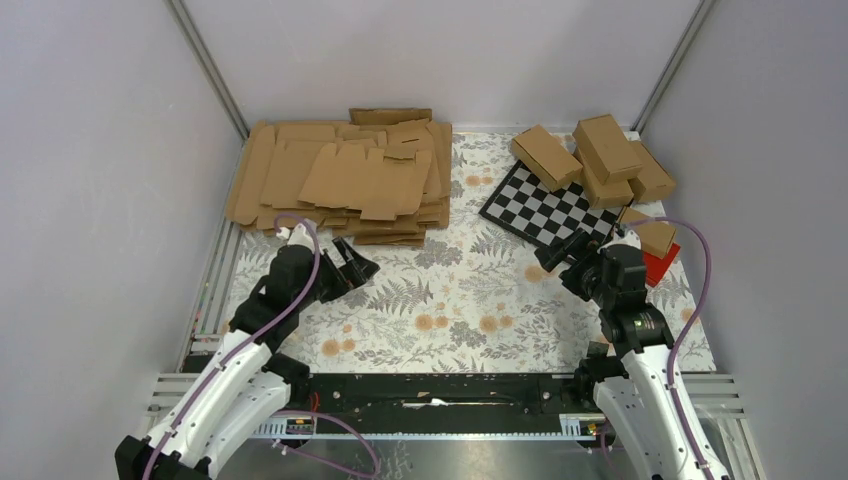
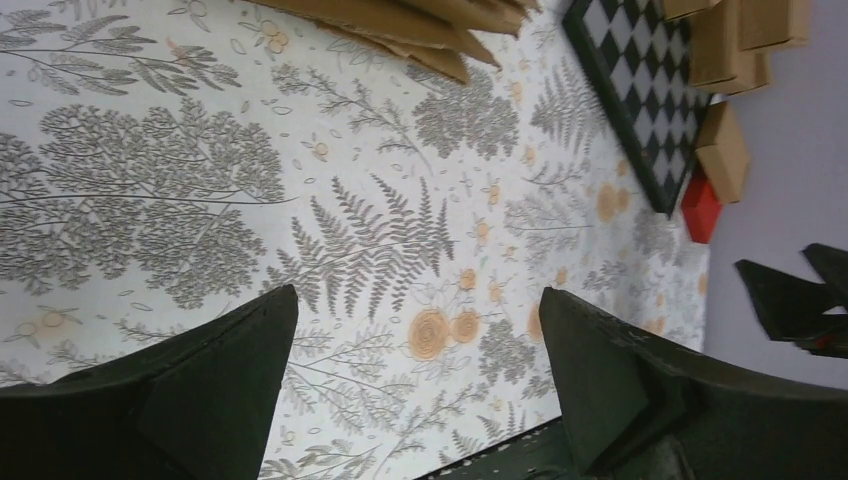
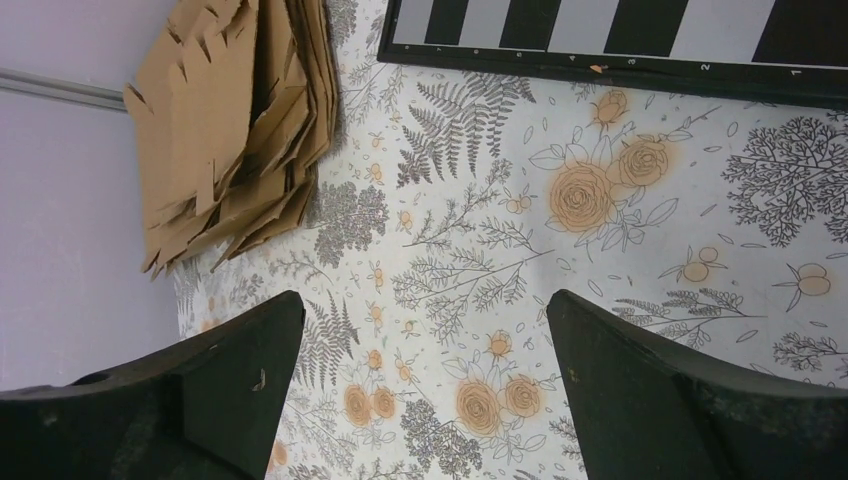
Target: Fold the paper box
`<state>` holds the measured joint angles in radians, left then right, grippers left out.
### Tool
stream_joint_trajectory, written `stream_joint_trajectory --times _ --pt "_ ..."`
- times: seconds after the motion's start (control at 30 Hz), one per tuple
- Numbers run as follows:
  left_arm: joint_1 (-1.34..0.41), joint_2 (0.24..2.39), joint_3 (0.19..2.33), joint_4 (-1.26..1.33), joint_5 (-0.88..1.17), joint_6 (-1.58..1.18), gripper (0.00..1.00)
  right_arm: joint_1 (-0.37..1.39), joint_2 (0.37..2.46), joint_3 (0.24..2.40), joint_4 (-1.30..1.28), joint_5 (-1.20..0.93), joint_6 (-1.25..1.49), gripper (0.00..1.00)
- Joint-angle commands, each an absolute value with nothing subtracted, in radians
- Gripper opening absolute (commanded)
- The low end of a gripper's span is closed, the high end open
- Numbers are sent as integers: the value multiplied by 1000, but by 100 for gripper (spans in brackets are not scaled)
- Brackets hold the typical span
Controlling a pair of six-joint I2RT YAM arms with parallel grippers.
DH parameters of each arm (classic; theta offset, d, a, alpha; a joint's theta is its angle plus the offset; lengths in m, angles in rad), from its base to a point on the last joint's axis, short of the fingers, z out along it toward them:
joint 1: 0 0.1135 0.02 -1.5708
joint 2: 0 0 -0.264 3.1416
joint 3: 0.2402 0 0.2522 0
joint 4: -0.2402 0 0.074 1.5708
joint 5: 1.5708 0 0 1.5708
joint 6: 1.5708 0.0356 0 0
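The top brown sheet (image 1: 365, 180) lies uncovered above its neighbours. My open left gripper goes on toward the sheet's near edge (image 1: 332, 205) and closes there.
The paper box lies flat as the top brown die-cut sheet (image 1: 366, 180) of a stack at the back left of the table. The right wrist view shows that stack (image 3: 240, 120) at upper left, and its edge (image 2: 400, 25) crosses the top of the left wrist view. My left gripper (image 1: 355, 268) (image 2: 417, 300) hovers open over the floral cloth just in front of the stack, with nothing between its fingers. My right gripper (image 1: 560, 252) (image 3: 425, 300) is open and empty too, near the front corner of the checkerboard.
A black-and-white checkerboard (image 1: 548, 210) lies at the back right, with several folded brown cartons (image 1: 600, 155) piled behind it. A small red box (image 1: 660, 265) sits by the right wall under another carton. Grey walls close in three sides.
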<state>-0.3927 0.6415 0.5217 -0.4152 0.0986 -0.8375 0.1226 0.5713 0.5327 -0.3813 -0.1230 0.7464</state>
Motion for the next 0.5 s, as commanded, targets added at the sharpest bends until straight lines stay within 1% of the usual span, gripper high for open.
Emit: stream_joint_trajectory --times 0.0,0.2,0.33,0.47 --pt "-389 676 584 -428 41 -745 99 128 575 534 -317 -138 747 100" --pt "-388 775 616 -384 -101 -693 99 127 536 533 -280 -103 712 100" --pt "-373 897 662 -266 -116 -690 99 128 553 537 -239 -135 697 100" --pt "-300 1030 749 -181 -121 -729 99 127 606 554 -223 -175 698 100"
